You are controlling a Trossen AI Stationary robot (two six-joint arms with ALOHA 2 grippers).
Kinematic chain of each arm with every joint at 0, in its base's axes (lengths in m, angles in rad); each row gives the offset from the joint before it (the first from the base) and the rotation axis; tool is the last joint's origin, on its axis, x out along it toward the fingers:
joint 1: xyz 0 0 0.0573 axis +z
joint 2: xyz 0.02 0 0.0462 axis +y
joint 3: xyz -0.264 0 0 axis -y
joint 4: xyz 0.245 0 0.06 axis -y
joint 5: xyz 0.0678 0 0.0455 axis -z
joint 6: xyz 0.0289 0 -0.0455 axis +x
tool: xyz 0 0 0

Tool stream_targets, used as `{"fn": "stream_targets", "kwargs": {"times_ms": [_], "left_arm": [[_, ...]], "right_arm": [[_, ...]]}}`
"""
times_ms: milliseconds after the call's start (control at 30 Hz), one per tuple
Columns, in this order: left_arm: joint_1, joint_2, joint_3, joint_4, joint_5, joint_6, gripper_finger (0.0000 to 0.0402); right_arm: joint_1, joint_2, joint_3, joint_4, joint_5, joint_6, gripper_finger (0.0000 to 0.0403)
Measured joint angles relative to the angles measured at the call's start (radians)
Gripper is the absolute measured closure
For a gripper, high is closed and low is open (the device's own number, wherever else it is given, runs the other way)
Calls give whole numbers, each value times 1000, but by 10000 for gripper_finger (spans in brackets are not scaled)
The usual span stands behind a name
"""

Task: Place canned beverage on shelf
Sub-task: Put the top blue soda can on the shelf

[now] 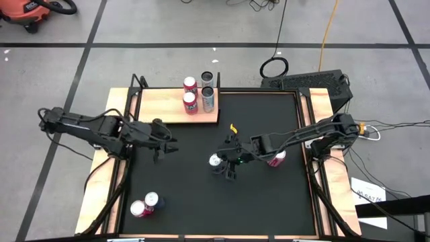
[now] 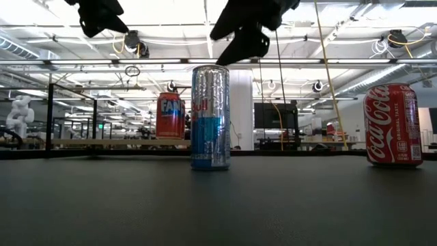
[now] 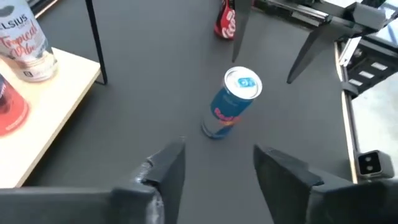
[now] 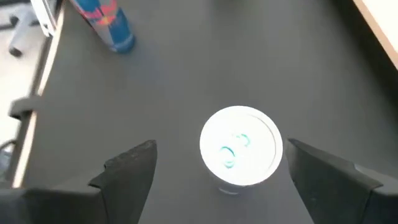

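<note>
My right gripper should pick up the slim can (image 1: 214, 160) below it and hand it over, because the shelf's free space (image 1: 162, 105) is on my left gripper's side.
A slim blue-and-silver canned beverage (image 1: 215, 160) stands upright on the black mat (image 1: 269, 202), near its middle. My right gripper (image 1: 227, 169) hovers just above it, open. In the right wrist view the can's top (image 4: 241, 147) shows between the spread fingers, untouched. The low view shows the fingers above the can (image 2: 209, 117). My left gripper (image 3: 219, 151) is open and holds nothing. It hangs over the mat's left part, near the shelf's front edge. The shelf (image 1: 161, 107), a light wooden board, lies at the mat's far left and bears several cans.
A red cola can (image 1: 276, 159) stands on the mat under my right arm. Two more cans (image 1: 144, 205) stand at the near left corner. Wooden strips edge the table's left and right sides. The mat's near middle and right are bare.
</note>
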Motion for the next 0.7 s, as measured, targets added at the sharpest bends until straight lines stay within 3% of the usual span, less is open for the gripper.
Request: {"fn": "stream_targets", "kwargs": {"times_ms": [267,567,700], "left_arm": [[0,52,0,0,1,1,139],[0,123,0,0,-19,9,131],[0,170,0,15,-46,7,132]], "right_arm": [[-6,18,0,1,1,-38,42],[-49,38,0,3,0,-74,42],[-54,82,0,34,-54,-78,42]]}}
